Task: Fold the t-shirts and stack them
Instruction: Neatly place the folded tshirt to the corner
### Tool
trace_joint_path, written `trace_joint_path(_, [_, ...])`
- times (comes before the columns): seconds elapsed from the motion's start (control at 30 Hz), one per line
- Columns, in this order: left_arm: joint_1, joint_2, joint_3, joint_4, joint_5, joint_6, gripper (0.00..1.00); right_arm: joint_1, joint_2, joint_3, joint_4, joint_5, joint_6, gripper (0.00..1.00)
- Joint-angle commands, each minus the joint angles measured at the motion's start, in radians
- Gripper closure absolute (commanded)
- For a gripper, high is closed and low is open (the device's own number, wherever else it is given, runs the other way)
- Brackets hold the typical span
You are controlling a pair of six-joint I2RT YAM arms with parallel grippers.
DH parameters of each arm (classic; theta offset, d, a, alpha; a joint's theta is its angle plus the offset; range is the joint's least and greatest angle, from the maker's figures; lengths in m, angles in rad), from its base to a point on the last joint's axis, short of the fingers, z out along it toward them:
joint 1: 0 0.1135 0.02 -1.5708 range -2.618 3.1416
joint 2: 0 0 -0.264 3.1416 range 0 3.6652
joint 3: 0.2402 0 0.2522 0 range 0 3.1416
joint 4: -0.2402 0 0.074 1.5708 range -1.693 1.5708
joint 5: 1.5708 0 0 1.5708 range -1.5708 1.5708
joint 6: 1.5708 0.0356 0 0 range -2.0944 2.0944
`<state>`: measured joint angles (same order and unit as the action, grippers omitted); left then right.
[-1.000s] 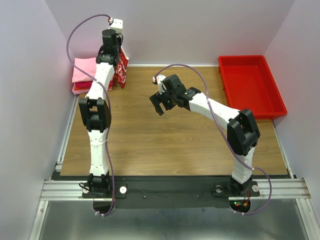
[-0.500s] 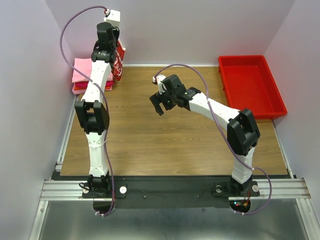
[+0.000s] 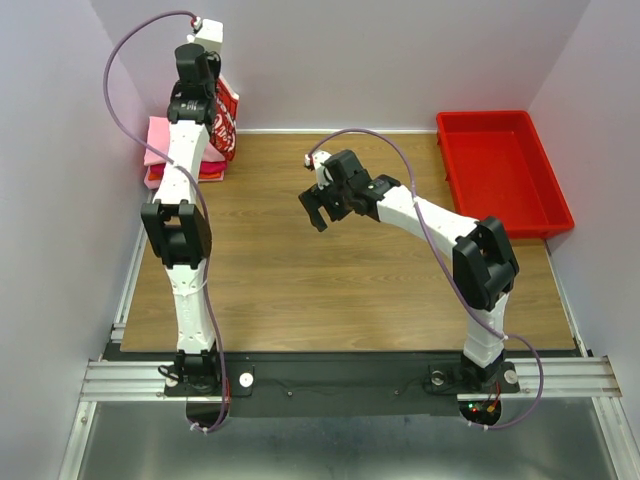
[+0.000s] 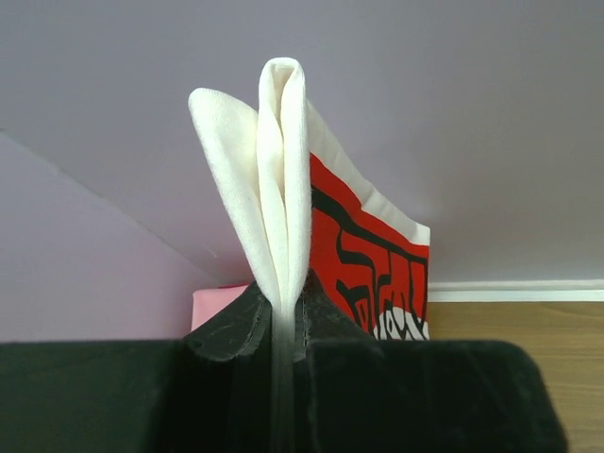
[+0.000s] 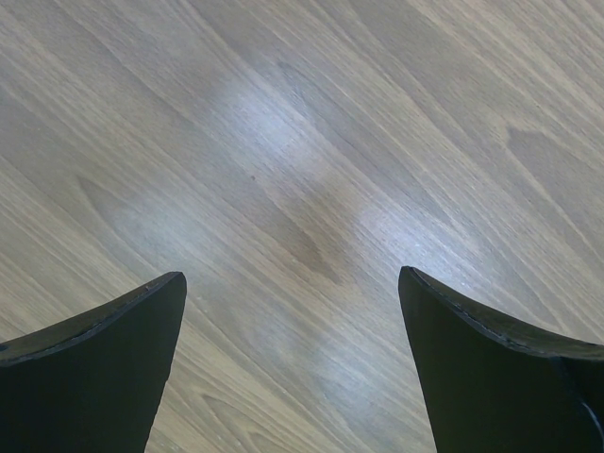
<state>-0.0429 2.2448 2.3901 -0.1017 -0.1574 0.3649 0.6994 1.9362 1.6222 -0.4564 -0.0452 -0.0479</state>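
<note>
The white t-shirt's hanging end (image 3: pixel 225 147) is over the edge of the stack, so my left gripper should keep going across the pink t-shirt (image 3: pixel 158 134) and let go so that the white t-shirt lies on top of the pink t-shirt.
My left gripper (image 3: pixel 208 98) (image 4: pixel 283 298) is shut on a folded edge of the white t-shirt (image 4: pixel 283 179) with a red printed graphic (image 4: pixel 370 255). The shirt (image 3: pixel 226 120) hangs from the gripper at the back left, just right of the stacked pink t-shirt (image 3: pixel 160 140) (image 4: pixel 215 306) and the red t-shirt (image 3: pixel 158 178) beneath it. Over the middle of the table my right gripper (image 3: pixel 318 208) (image 5: pixel 293 279) stands open above bare wood, holding nothing.
A rigid red plastic tray (image 3: pixel 548 195) sits at the back right corner. The wooden table (image 3: pixel 330 280) is walled by lilac panels at the back and both sides. The left arm stretches along the left edge.
The left arm has swung left and farther back, carrying the hanging white t-shirt toward the pink and red stack. The right arm has not moved.
</note>
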Motion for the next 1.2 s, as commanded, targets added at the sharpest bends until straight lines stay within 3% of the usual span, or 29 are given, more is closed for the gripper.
trace_joint_path(0.0, [0.029, -0.036, 0.029, 0.122, 0.009, 0.038, 1.0, -0.003, 0.007, 0.047, 0.028, -0.008, 0.01, 0.0])
trace_joint_path(0.5, [0.13, 0.038, 0.0, 0.151, 0.134, 0.055, 1.0, -0.003, 0.056, 0.084, 0.013, -0.021, 0.017, 0.0])
trace_joint_path(1.17, [0.242, 0.182, 0.021, 0.212, 0.117, 0.124, 0.98, -0.001, 0.122, 0.125, -0.007, -0.039, 0.023, 0.0])
